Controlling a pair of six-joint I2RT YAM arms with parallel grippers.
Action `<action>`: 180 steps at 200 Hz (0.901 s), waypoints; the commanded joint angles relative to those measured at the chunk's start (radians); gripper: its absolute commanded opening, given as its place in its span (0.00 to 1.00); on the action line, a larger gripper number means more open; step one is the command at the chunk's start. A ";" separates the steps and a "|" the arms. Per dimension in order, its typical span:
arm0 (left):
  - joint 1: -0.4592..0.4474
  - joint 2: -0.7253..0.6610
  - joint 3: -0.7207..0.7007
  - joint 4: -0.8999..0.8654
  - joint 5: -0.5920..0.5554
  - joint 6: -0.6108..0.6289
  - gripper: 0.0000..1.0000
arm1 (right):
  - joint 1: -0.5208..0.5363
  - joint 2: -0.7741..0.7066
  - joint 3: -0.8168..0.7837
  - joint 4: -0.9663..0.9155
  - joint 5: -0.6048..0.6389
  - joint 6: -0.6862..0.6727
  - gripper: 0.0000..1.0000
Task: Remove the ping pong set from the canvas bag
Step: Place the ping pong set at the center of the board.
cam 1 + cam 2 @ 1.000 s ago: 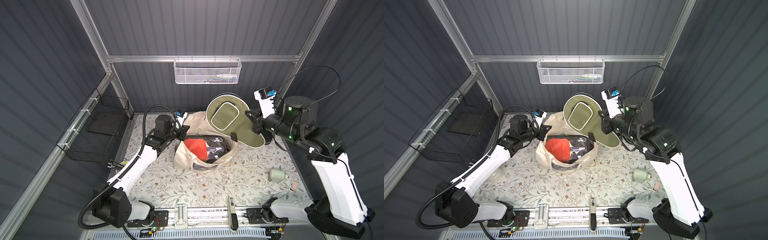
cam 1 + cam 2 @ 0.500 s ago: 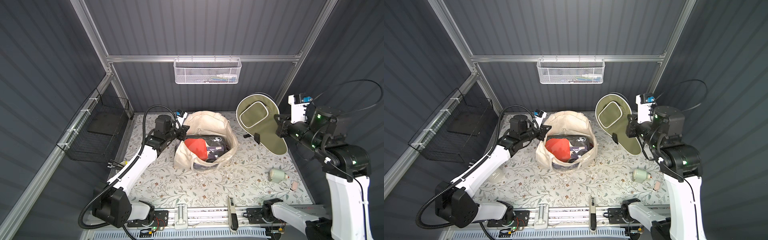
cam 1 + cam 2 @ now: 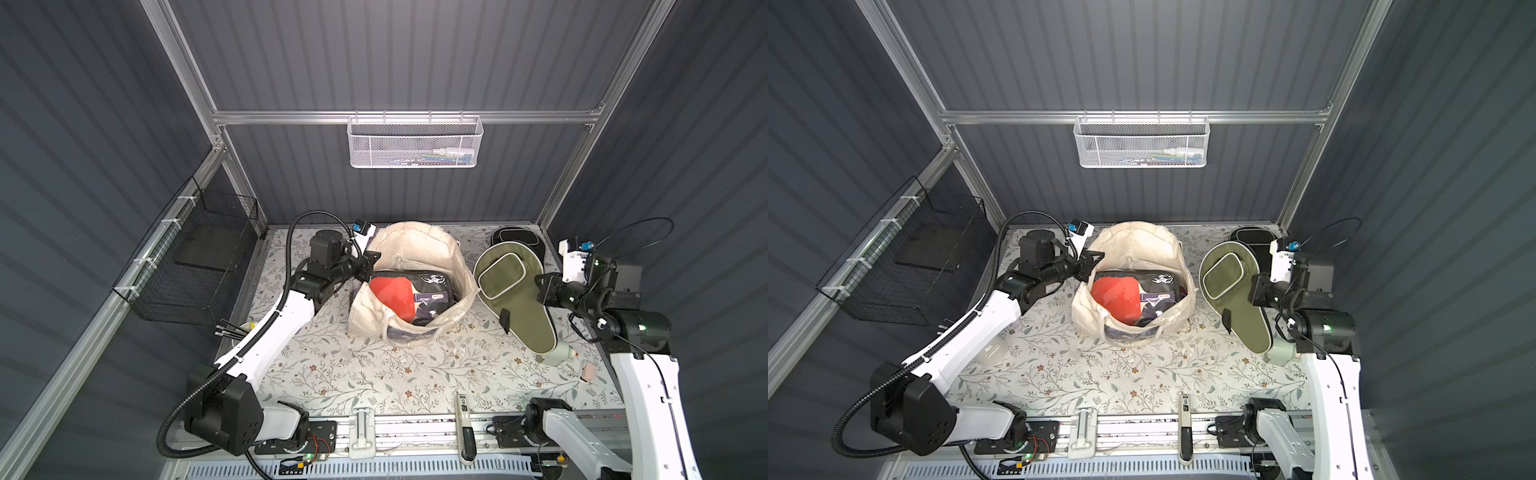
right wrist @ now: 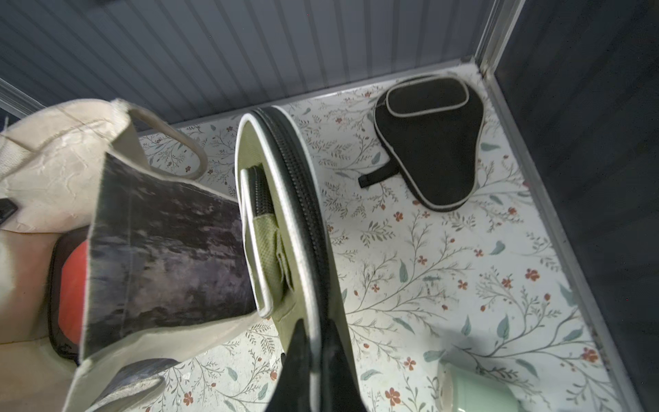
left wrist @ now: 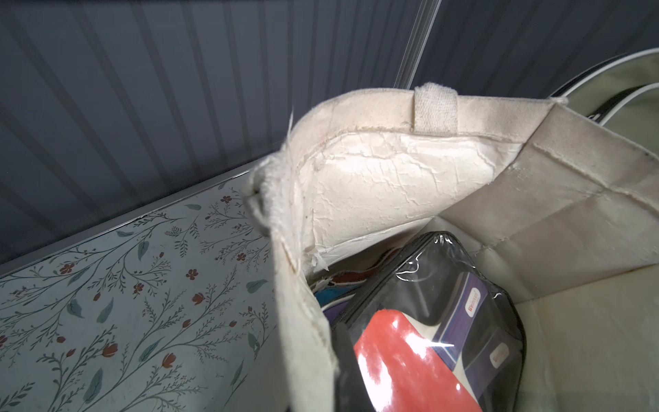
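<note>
The olive paddle case (image 3: 505,281) hangs clear of the canvas bag's rim, so the robot's right gripper keeps lowering it to the open table (image 3: 493,339) until it lies flat.
The cream canvas bag (image 3: 415,249) (image 3: 1133,245) stands open mid-table. A rectangular pack showing a red paddle (image 3: 399,291) (image 3: 1121,295) (image 5: 410,356) lies on top inside it, over other cases. My left gripper (image 3: 368,266) (image 3: 1090,264) (image 5: 321,374) is shut on the bag's left rim. My right gripper (image 3: 539,284) (image 3: 1253,291) (image 4: 317,356) is shut on the edge of an olive paddle case (image 3: 515,291) (image 3: 1233,291) (image 4: 281,214), held on edge just right of the bag (image 4: 53,160). A black paddle case (image 3: 517,239) (image 3: 1250,239) (image 4: 431,142) lies in the back right corner.
A mint cup (image 3: 557,353) (image 3: 1281,353) (image 4: 474,388) lies below the olive case's handle end. A white mesh basket (image 3: 415,141) hangs on the back wall and a black wire basket (image 3: 195,257) on the left wall. A clear cup (image 3: 990,353) sits under my left arm.
My right arm has swung the olive case from above the bag to the right and down beside it. The left gripper still holds the bag's rim.
</note>
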 commanded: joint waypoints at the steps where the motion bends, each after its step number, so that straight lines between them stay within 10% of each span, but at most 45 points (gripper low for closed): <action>1: 0.000 -0.007 0.009 0.124 0.054 -0.012 0.00 | -0.042 -0.035 -0.078 0.143 -0.144 0.078 0.00; 180: 0.000 0.006 -0.008 0.144 0.070 -0.024 0.00 | -0.280 0.081 -0.527 0.299 -0.101 0.225 0.00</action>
